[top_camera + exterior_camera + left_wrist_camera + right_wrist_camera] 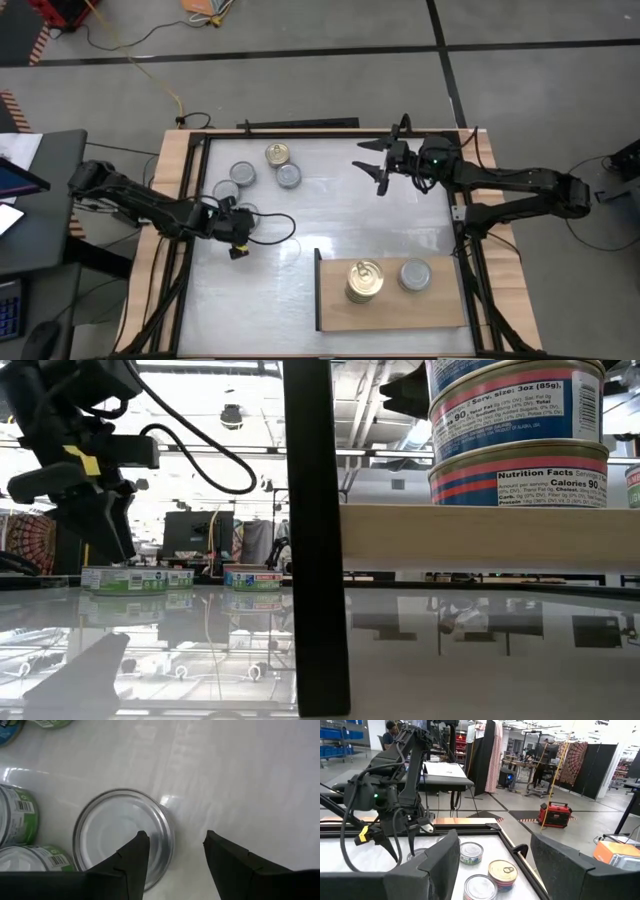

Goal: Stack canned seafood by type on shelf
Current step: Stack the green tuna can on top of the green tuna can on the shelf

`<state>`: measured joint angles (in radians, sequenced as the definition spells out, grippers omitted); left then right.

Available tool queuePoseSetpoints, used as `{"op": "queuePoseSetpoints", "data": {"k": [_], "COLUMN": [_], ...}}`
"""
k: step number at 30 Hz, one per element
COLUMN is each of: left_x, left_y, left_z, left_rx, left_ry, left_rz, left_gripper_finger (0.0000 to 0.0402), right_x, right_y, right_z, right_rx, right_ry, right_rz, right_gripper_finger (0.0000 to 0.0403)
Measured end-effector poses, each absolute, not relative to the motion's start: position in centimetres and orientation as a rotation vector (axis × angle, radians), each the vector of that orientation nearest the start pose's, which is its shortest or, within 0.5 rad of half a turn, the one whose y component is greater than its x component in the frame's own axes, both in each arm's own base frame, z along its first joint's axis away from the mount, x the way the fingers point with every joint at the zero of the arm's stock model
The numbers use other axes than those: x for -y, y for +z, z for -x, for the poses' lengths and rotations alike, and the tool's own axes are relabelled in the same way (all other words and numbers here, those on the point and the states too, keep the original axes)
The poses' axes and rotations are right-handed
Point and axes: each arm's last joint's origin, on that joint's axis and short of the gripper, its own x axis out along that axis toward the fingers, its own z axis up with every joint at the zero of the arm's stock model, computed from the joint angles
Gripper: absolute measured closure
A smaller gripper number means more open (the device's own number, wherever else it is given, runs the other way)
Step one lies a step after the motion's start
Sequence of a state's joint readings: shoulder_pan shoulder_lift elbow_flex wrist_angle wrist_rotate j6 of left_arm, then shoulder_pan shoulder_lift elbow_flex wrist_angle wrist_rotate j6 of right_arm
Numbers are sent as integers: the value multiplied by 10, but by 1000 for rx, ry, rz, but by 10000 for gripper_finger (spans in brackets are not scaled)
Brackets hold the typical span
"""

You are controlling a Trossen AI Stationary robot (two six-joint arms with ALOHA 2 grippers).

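The silver-lidded tin (114,831) sits flat on the smooth, shiny tabletop (285,265), so I expect it to stay upright and slide along when my left gripper pushes it.
Several tins of canned seafood (242,174) stand upright at the table's far left, one with a gold lid, the others with silver ones (288,176). My left gripper (238,232) points steeply down at a silver-lidded tin (122,832). It is open, with one finger (135,860) over the lid's edge and the other beside the tin. The shelf (395,300) lies at the near right and carries a gold-lidded stack (364,280) and a silver-lidded tin (415,274). My right gripper (380,165) hangs open and level above the far middle, holding nothing. My left gripper has one finger over the rim of the silver-lidded tin (160,827), coming from above. I cannot tell whether it touches the lid. The tin stands flat on the table.
Green-labelled tins (15,815) crowd close beside the silver-lidded one. A dark upright panel (315,540) closes the shelf's left end. Black rails (175,200) border the white tabletop. Bare white tabletop (330,210) lies between the tins and the shelf.
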<state>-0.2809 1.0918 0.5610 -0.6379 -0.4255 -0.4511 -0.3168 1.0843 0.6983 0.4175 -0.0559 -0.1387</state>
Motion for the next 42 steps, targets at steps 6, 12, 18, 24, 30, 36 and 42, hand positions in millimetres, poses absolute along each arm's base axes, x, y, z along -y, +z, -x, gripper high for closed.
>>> {"op": "queuePoseSetpoints", "data": {"k": [6,12,18,24,30,36,42], "left_x": [44,53,65,71,76,83,119], "left_y": [163,146,146,149,160,197,222], "left_z": [-177,-186,-193,-197,-203,-212,-232], "left_rx": [-1120,-1170,-1187,-1204,-1158,-1205,-1002], "left_ry": [347,360,348,307,304,303,100], "left_rz": [-155,-282,-242,-114,-39,8,-34], "left_gripper_finger": [245,311,394,401,401,401,395], "right_x": [74,74,74,74,74,74,76], "right_y": [303,303,303,303,303,302,301], "right_z": [-231,-231,-231,-231,-231,-231,-231], "right_rx": [13,13,15,16,16,9,-5], "right_ry": [-262,-262,-262,-262,-262,-261,-268], "right_rz": [144,144,144,133,121,91,87], "right_gripper_finger": [131,131,131,131,131,131,131]}}
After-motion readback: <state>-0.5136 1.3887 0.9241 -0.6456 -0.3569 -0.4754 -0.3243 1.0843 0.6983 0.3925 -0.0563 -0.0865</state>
